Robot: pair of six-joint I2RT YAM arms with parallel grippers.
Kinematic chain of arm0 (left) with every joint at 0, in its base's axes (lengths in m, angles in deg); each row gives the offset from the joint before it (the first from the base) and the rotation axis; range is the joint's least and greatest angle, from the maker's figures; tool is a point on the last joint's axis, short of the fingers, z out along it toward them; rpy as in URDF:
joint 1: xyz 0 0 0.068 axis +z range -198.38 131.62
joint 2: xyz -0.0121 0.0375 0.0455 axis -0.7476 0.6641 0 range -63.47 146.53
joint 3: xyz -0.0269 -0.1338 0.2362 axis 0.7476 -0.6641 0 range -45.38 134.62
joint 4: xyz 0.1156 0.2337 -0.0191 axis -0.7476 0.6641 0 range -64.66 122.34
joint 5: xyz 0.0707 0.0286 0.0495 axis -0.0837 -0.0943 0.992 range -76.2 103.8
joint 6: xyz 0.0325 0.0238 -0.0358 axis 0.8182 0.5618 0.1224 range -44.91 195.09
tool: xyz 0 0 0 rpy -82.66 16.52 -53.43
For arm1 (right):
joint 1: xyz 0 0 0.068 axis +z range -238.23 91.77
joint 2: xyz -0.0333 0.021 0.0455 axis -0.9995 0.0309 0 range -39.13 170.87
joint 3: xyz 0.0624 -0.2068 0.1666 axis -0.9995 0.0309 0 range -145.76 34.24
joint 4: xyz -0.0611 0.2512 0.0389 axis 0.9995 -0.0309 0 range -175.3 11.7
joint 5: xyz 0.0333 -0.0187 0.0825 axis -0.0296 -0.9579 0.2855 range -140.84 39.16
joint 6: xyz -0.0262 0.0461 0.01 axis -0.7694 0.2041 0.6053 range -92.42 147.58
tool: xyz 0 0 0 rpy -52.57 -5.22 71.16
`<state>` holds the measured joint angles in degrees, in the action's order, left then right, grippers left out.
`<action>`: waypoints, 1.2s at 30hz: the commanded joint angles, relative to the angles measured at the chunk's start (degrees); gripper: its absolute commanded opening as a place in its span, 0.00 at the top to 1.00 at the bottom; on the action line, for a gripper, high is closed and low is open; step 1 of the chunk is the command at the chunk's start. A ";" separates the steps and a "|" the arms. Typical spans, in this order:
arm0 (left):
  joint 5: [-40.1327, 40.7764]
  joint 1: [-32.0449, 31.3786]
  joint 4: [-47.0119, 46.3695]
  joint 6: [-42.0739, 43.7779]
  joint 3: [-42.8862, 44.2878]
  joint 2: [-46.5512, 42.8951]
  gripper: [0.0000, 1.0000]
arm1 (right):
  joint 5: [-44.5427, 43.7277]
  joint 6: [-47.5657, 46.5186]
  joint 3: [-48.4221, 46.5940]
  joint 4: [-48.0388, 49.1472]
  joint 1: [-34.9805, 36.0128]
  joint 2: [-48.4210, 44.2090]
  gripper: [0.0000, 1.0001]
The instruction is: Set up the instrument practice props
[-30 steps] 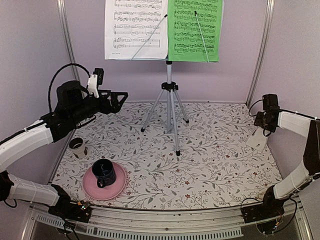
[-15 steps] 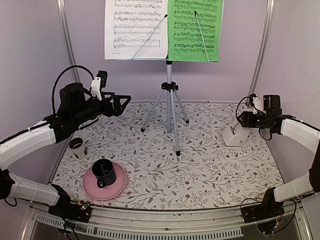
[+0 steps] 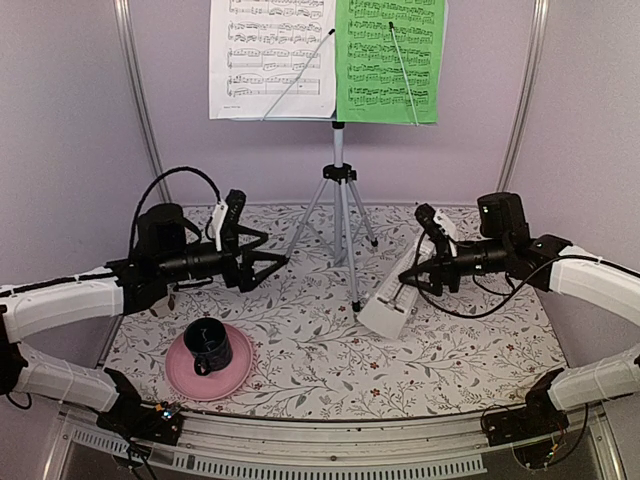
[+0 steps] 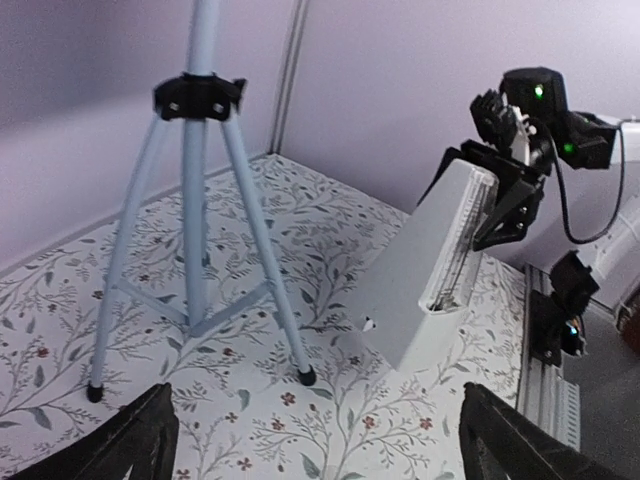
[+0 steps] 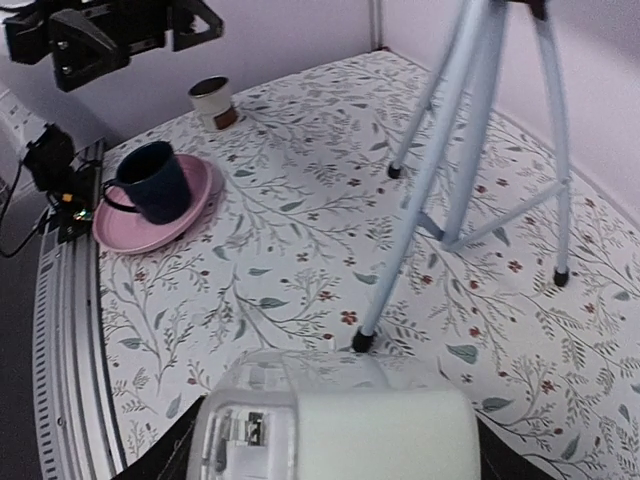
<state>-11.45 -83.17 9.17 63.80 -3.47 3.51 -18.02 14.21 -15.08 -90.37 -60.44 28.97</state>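
Note:
I should bring the metronome back and across to the left [image 3: 365,365] with my right gripper before my left gripper takes the knob, because the knob [image 3: 390,304] by the metronome's base is out of my left gripper's reach.
The pale-blue music stand's silver tripod [image 3: 340,215] stands at the back centre. A white sheet [image 3: 272,58] and a green sheet [image 3: 390,60] rest side by side on its desk. My right gripper [image 3: 422,278] is shut on the white pyramid metronome [image 3: 388,308]. It holds it tilted, base low over the cloth, just right of the tripod's front foot. In the right wrist view the metronome [image 5: 340,425] fills the bottom, clasped by the right gripper [image 5: 335,465]. My left gripper [image 3: 272,264] hangs open left of the tripod. In the left wrist view the left gripper [image 4: 315,450] holds nothing.
A dark mug [image 3: 207,345] sits on a pink plate [image 3: 232,378] at the front left. A small beige cup [image 5: 212,102] stands beyond it by the left wall. Purple walls close in the flowered cloth [image 3: 320,370] on three sides.
My right arm has swung from the right wall toward the centre, carrying the metronome to the tripod's front foot. My left arm has dropped lower and reached right, still open.

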 commanded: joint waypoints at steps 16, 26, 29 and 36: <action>-1.09 -29.51 -14.98 24.20 -19.31 -2.19 0.33 | 3.31 -16.02 -6.21 -2.95 29.28 -5.06 0.74; 7.87 -33.50 -17.07 29.06 -18.52 0.93 0.39 | 3.23 -16.52 -8.37 -2.36 30.73 -6.26 0.77; 7.64 -33.74 -16.94 27.75 -18.20 2.61 0.22 | 2.26 -17.10 -8.24 -2.56 30.79 -6.85 0.78; 11.09 -34.38 -19.86 26.16 -18.71 4.02 0.18 | 3.27 -18.72 -7.80 -2.38 31.70 -8.46 0.79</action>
<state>-2.45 -116.65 -7.15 91.06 -22.77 6.98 -16.49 -2.42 -20.12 -97.52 -29.88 23.20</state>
